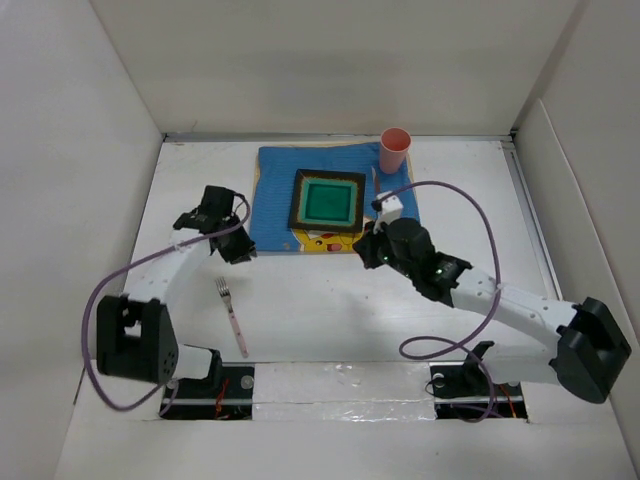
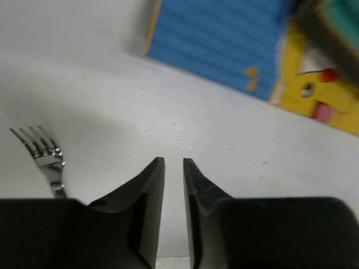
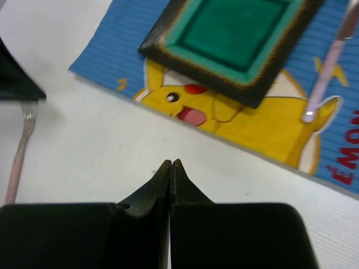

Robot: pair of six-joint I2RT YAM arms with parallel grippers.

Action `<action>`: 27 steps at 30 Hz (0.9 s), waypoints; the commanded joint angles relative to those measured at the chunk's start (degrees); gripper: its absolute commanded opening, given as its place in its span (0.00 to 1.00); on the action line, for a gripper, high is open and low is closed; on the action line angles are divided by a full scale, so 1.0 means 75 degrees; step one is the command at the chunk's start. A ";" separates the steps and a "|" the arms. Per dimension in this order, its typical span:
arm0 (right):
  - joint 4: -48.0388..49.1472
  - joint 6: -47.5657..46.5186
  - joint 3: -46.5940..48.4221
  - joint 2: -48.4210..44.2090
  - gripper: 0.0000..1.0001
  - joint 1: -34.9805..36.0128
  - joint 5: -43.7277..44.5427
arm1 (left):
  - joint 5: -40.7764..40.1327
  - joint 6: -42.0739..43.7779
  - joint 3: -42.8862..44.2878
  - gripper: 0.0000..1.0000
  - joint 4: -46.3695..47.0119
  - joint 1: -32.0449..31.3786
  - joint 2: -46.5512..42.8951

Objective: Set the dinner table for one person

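The robot's left gripper is hovering between the fork's teeth [image 1: 222,287] and the placemat, so it should move back and the right gripper should grasp the fork's pink handle [image 1: 236,328].
The white dinner table [image 1: 320,310] carries a blue placemat [image 1: 275,200] with a yellow cartoon print. A green square plate with a dark rim [image 1: 328,200] lies on it. A pink cup [image 1: 394,150] stands at its far right corner. A pink-handled fork [image 1: 232,315] lies on the bare table at the near left, tines showing in the left wrist view [image 2: 42,151]. My left gripper [image 1: 240,250] is slightly open and empty, just off the placemat's near left corner [image 2: 219,39]. My right gripper [image 1: 368,252] is shut and empty at the placemat's near edge [image 3: 112,50].
A pink-handled utensil [image 3: 328,67] lies on the placemat to the right of the plate [image 3: 235,33]; its head is out of view. White panels wall the table on the left, back and right. Purple cables loop over the table near both arms.
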 commanded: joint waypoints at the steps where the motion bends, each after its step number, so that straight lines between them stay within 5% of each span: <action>1: 0.0704 -0.0150 0.0433 0.0482 0.00 0.0961 0.0004 | 0.0383 0.0076 0.0382 0.15 0.0814 -0.0035 -0.1415; 4: 0.0657 0.0026 0.0971 0.1288 0.00 0.2071 0.0530 | 0.0325 -0.0088 0.0114 0.00 0.1797 -0.0035 -0.3113; 8: 0.0576 0.0390 0.1814 0.2742 0.14 0.3399 0.1411 | -0.0201 -0.0018 0.0077 0.01 0.2377 -0.0035 -0.5187; 9: 0.0528 0.0402 0.2315 0.3105 0.26 0.3587 0.1575 | -0.0423 0.0040 0.0182 0.02 0.2272 -0.0035 -0.5308; 12: 0.0154 0.0636 0.3463 0.4488 0.39 0.4103 0.1845 | -0.0274 0.0344 0.0417 0.09 0.1956 -0.0035 -0.5508; 18: -0.0959 0.0987 0.5447 0.6516 0.48 0.4620 0.2151 | -0.0612 0.0966 0.0301 0.20 0.1510 -0.0035 -0.6105; 22: -0.1241 0.1034 0.6198 0.7219 0.51 0.4702 0.2022 | -0.0425 0.1224 -0.0062 0.42 0.1732 -0.0035 -0.6632; 27: -0.1652 0.1104 0.7228 0.7982 0.51 0.4772 0.1741 | -0.0530 0.1260 -0.0601 0.46 0.2013 -0.0035 -0.7125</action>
